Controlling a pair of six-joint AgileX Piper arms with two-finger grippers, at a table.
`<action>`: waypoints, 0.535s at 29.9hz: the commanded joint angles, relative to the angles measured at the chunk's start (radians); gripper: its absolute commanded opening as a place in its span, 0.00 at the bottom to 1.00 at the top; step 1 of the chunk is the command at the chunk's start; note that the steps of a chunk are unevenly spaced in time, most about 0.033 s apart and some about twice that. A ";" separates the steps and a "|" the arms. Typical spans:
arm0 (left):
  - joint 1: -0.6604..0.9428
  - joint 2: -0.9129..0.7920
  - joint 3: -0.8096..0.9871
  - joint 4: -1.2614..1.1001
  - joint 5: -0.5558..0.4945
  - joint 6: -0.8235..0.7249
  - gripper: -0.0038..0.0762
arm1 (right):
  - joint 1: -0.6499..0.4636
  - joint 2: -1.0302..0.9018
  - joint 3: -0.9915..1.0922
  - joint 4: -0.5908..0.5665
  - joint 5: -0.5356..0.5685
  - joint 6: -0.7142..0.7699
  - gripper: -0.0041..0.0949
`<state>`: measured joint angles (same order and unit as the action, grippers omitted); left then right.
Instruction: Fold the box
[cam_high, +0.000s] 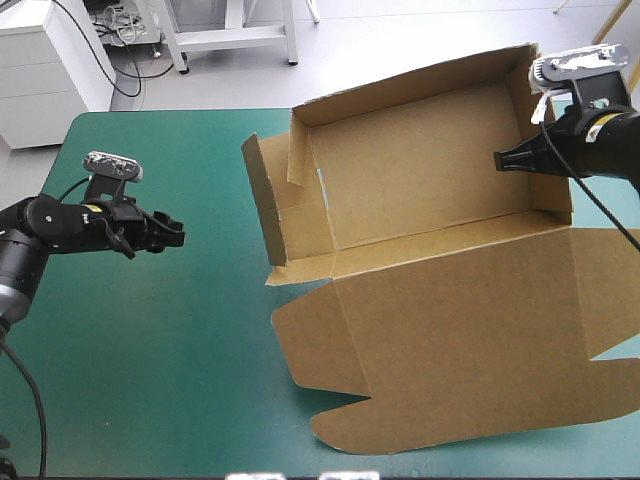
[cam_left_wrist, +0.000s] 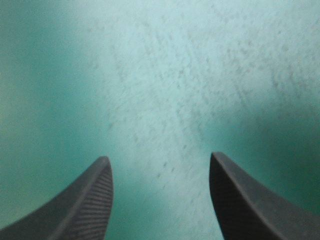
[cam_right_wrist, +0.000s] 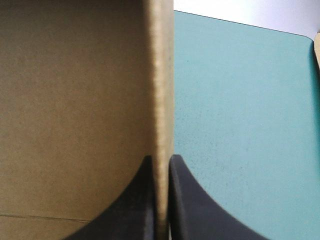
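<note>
The box's outward-leaning side (cam_high: 264, 200) has the loose flap (cam_high: 298, 152) standing inside it, so the side should close over the flap and stay upright when I fold the side.
The brown box (cam_high: 420, 180) is held up as an open tray above the right half of the table, its walls raised and its lid (cam_high: 470, 340) sloping down toward the front edge. My right gripper (cam_high: 503, 160) is at the tray's right wall, and in the right wrist view that wall's edge (cam_right_wrist: 161, 100) runs between my right gripper's (cam_right_wrist: 161, 200) black fingers, which are shut on it. My left gripper (cam_high: 176, 236) hovers over bare teal-green cover well to the left of the box. In its wrist view my left gripper (cam_left_wrist: 161, 170) is open, with only cover between the fingers.
The tray's left wall (cam_high: 268, 215) leans outward with a loose flap beside it. The lid reaches to the high view's right edge but stops short of the table's front edge. Teal-green cover (cam_high: 150, 340) lies bare on the left half.
</note>
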<state>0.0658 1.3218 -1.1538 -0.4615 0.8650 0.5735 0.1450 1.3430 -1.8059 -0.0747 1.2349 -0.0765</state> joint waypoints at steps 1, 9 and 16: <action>0.022 0.041 -0.034 -0.302 -0.089 0.170 0.57 | -0.003 -0.031 -0.029 0.003 -0.065 0.003 0.02; 0.020 0.211 -0.034 -0.572 -0.054 0.329 0.57 | -0.003 -0.031 -0.029 0.005 -0.065 0.006 0.02; 0.020 0.333 -0.034 -0.757 0.124 0.429 0.57 | -0.003 -0.028 -0.029 0.005 -0.065 0.006 0.02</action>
<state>0.0859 1.6662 -1.1546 -1.0677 0.9004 0.9521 0.1450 1.3430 -1.8059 -0.0747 1.2349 -0.0765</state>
